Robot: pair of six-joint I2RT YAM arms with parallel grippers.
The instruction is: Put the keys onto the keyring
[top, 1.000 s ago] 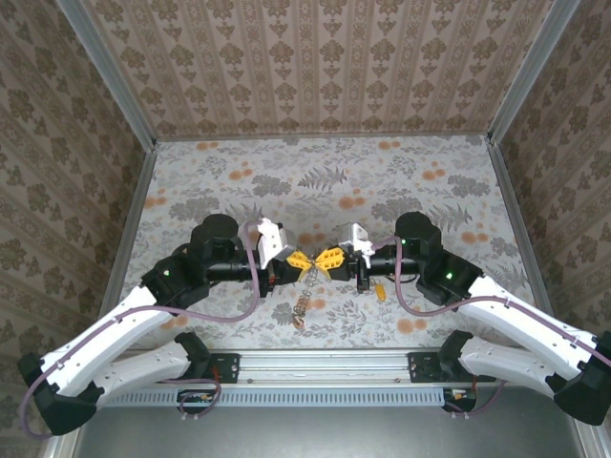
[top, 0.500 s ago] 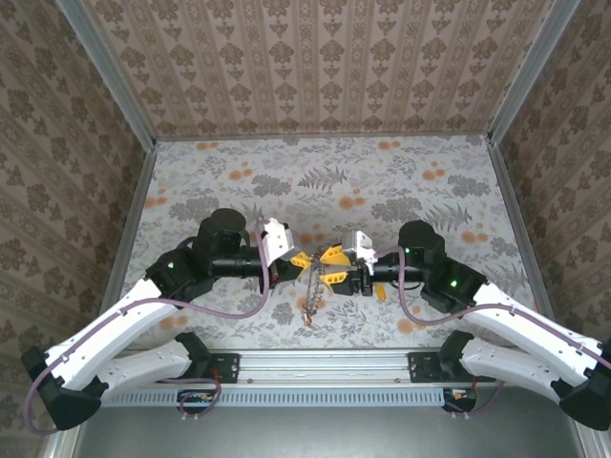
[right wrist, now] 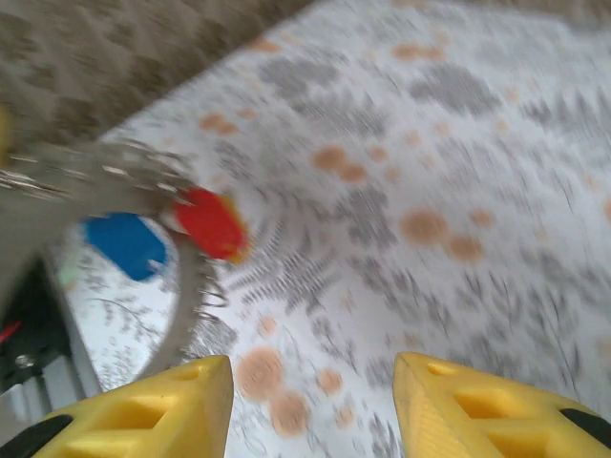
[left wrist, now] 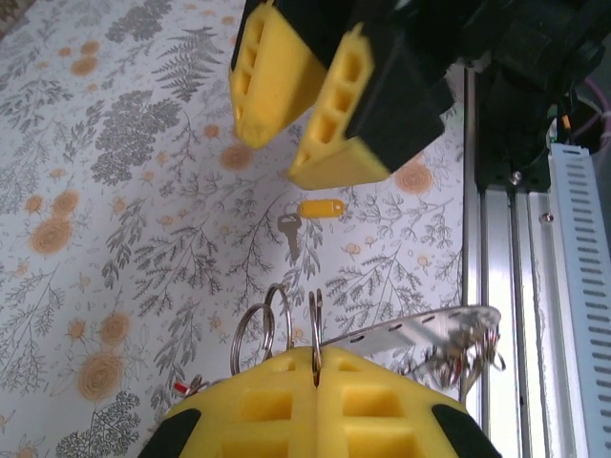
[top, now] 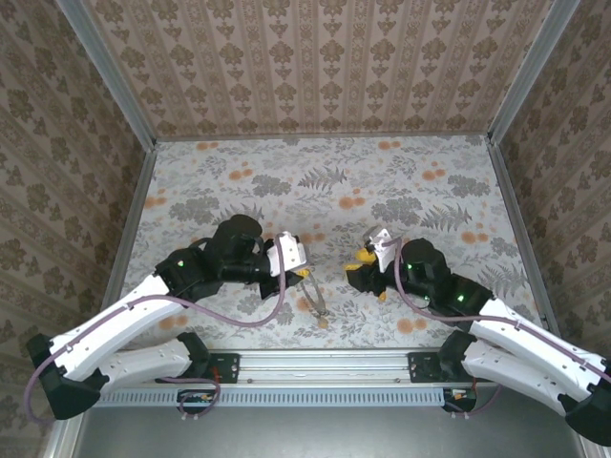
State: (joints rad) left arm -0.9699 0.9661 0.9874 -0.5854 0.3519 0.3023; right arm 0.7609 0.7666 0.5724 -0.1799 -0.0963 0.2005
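Observation:
The yellow tag (left wrist: 322,208) lies clear of the keyring below my open right gripper, so I should keep moving down until the fingers straddle the tag, then close.
In the left wrist view my left gripper (left wrist: 315,358) is shut on a thin metal ring of the keyring (left wrist: 273,322); two more wire rings stand beside it. A perforated metal strip (left wrist: 420,329) runs off to the right. From above, the keyring (top: 315,298) hangs below the left gripper (top: 304,275). A key with a yellow tag (left wrist: 320,207) lies on the table. My right gripper (right wrist: 315,382) is open and empty. Its blurred view shows a red tag (right wrist: 210,222), a blue tag (right wrist: 124,243) and a grey metal loop (right wrist: 181,296).
The right gripper's yellow fingers (left wrist: 305,105) hang above the yellow-tagged key in the left wrist view. The aluminium rail (left wrist: 496,277) at the table's near edge lies close to the keyring. The floral table top (top: 325,181) stretches to the back wall.
The two grippers were together at the centre. My right gripper has pulled back to the right and stands open; my left gripper has moved lower, still gripping the ring.

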